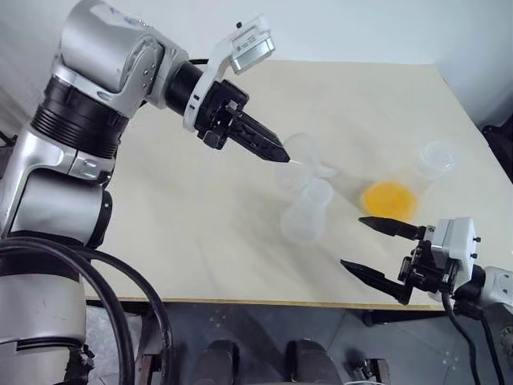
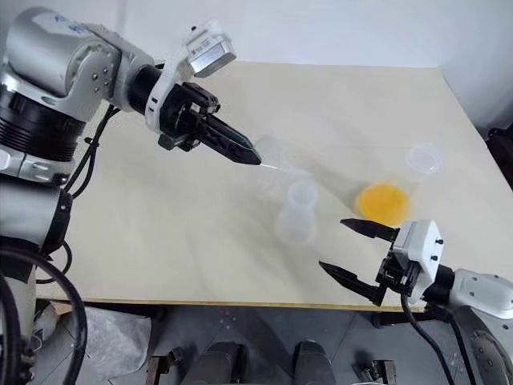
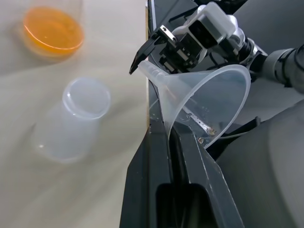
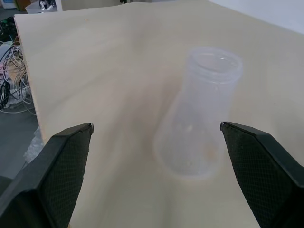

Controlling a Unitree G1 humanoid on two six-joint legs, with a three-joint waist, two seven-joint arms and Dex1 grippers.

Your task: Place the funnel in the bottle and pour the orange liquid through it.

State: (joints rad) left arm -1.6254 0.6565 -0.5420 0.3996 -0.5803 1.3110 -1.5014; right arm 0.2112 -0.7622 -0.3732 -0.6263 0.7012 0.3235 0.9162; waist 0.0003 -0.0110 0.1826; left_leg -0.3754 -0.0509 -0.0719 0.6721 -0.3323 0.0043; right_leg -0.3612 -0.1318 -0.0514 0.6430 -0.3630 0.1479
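My left gripper has the funnel's stem [image 1: 325, 172] slanting past the bottle's opening [image 1: 318, 191], so it should move the funnel back and line the funnel's stem up over the bottle's opening before it lowers the funnel.
My left gripper [image 1: 280, 155] is shut on the rim of the see-through funnel [image 3: 204, 97] and holds it in the air, just above and behind the bottle [image 1: 308, 211]. The funnel's thin stem [image 1: 325, 169] points out past the black fingertips. The milky conical bottle stands upright on the table with its round mouth open. To its right, the orange liquid [image 1: 389, 199] fills the base of a clearer flask [image 1: 438, 157]. My right gripper [image 1: 370, 250] hangs open over the table's front edge, facing the bottle [image 4: 199, 128], with nothing between its fingers.
The pale wooden table [image 1: 200, 208] has bare room to the left of and behind the two flasks. Its front edge [image 1: 240, 301] runs just below my right gripper. Past the front edge lies dark floor with cables [image 4: 12, 80].
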